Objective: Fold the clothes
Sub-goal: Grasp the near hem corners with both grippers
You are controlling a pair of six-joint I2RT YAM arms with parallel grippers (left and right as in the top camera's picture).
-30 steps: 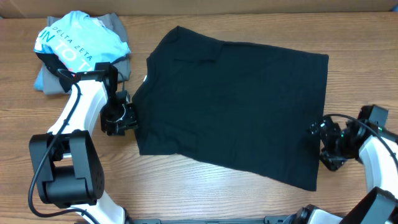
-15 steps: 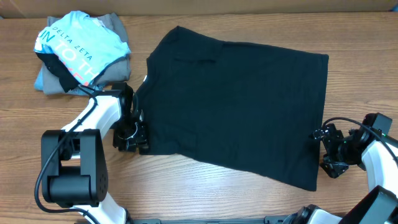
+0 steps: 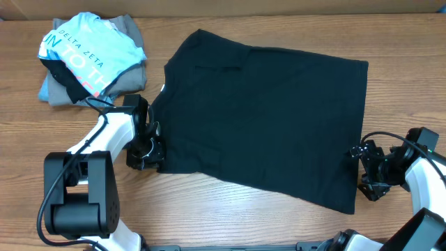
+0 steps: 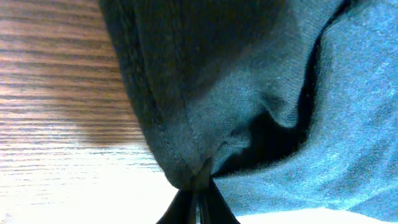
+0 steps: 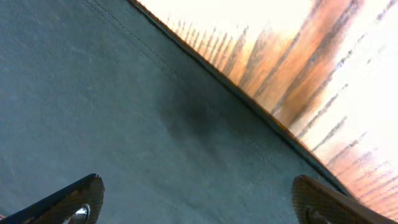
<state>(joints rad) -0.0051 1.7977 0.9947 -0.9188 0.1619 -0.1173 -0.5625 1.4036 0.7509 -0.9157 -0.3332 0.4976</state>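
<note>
A dark gap [image 4: 277, 138] is open between loose folds by the garment's pinched hem, so the black garment [image 4: 351, 102] will pull that slack closed when the robot carries the hem.
The black garment [image 3: 265, 118] lies spread flat across the middle of the wooden table. My left gripper [image 3: 155, 155] is at its near-left corner, shut on the hem; in the left wrist view the jaws [image 4: 198, 200] pinch a bunched fold of the black fabric [image 4: 249, 93]. My right gripper [image 3: 357, 171] sits at the garment's near-right edge with its fingers spread wide. In the right wrist view the open fingers [image 5: 199, 199] straddle flat black cloth [image 5: 124, 93] beside its hem.
A light blue "DELTA ZETA" shirt [image 3: 87, 49] lies on a grey folded garment [image 3: 129, 77] at the far left corner. Bare wooden table [image 3: 42, 132] surrounds the black garment. A cable runs from the left arm.
My left gripper moved toward the near side along the garment's left edge and closed on the near-left corner. My right gripper shifted slightly toward the near side at the right edge.
</note>
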